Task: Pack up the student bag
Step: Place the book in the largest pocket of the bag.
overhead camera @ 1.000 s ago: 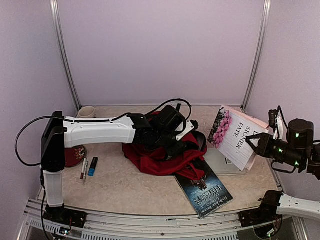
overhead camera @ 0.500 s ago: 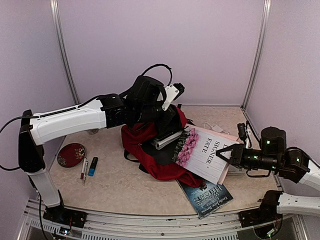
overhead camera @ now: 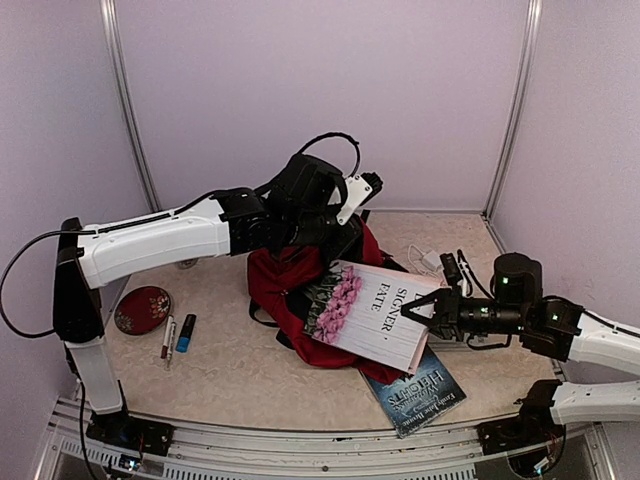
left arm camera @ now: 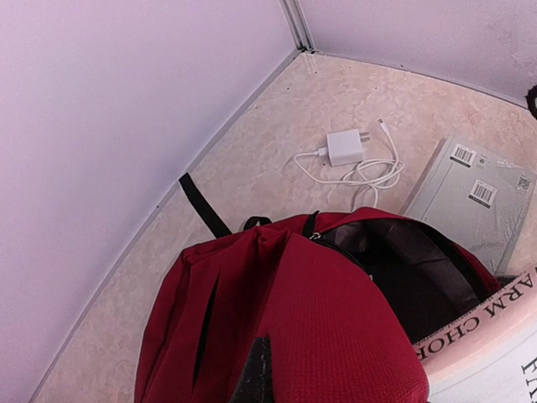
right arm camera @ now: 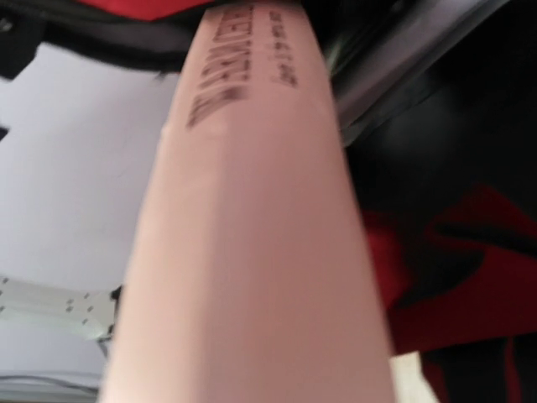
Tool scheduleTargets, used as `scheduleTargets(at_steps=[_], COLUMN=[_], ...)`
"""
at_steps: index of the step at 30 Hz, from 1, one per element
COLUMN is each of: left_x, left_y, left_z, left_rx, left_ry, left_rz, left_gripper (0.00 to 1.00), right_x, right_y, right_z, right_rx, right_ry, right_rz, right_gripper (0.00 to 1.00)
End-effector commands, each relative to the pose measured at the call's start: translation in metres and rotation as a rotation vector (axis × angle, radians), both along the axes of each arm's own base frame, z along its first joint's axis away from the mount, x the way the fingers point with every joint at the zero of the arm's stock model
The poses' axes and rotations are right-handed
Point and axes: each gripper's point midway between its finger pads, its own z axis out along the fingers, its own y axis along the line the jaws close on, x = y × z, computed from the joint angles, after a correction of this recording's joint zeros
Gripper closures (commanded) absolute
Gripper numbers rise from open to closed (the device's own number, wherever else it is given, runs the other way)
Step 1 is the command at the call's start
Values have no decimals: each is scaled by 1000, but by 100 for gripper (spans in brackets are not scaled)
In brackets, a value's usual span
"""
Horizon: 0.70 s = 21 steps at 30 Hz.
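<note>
The lifted top at the bag's opening leans over the white book's flowered end [overhead camera: 336, 300]. Next, my left gripper pulls the bag's red fabric [left arm camera: 336, 327] back to widen the opening.
The student bag [overhead camera: 285, 285], dark red with black straps, lies mid-table with its top lifted and its dark mouth [left arm camera: 411, 269] open to the right. My left gripper [overhead camera: 328, 238] is shut on the red fabric at the bag's top; one black finger [left arm camera: 256, 374] shows against the cloth. My right gripper [overhead camera: 428, 312] is shut on the near edge of a white book with pink flowers [overhead camera: 370, 312] and holds it tilted, its far end at the bag's mouth. The book's pink spine [right arm camera: 252, 252] fills the right wrist view and hides the fingers.
A dark blue book [overhead camera: 412, 385] lies flat at front right, under the held book. A white charger with its cable [left arm camera: 346, 147] and a grey packet with barcodes [left arm camera: 474, 197] lie to the right of the bag. A red round disc [overhead camera: 142, 308], a pen [overhead camera: 167, 336] and a blue stick [overhead camera: 186, 332] lie at left.
My left arm has risen and lifted the bag's top, opening its mouth. My right arm has carried the flowered book left and down from the right wall to the bag's mouth.
</note>
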Motion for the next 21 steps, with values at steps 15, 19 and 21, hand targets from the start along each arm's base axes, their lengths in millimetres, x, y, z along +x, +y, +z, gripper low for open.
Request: scheduleTargets(at_steps=[15,19,21], left_x=[-71,-77,-75], left_y=[-30,-40,-44], left_z=[3,19,29], left_rx=[-29,-98,-122], left_ry=[31,27,17], left_rz=[-287,-335,-339], left_gripper=[100,100,100], right_x=[121,139,146], right_y=[-34,-10,8], right_z=[19,19,15], right_rx=[259,262,238], right_ry=[-27,-35,-42], right_rz=[-457,-444,-444], right_gripper=[77,79,75])
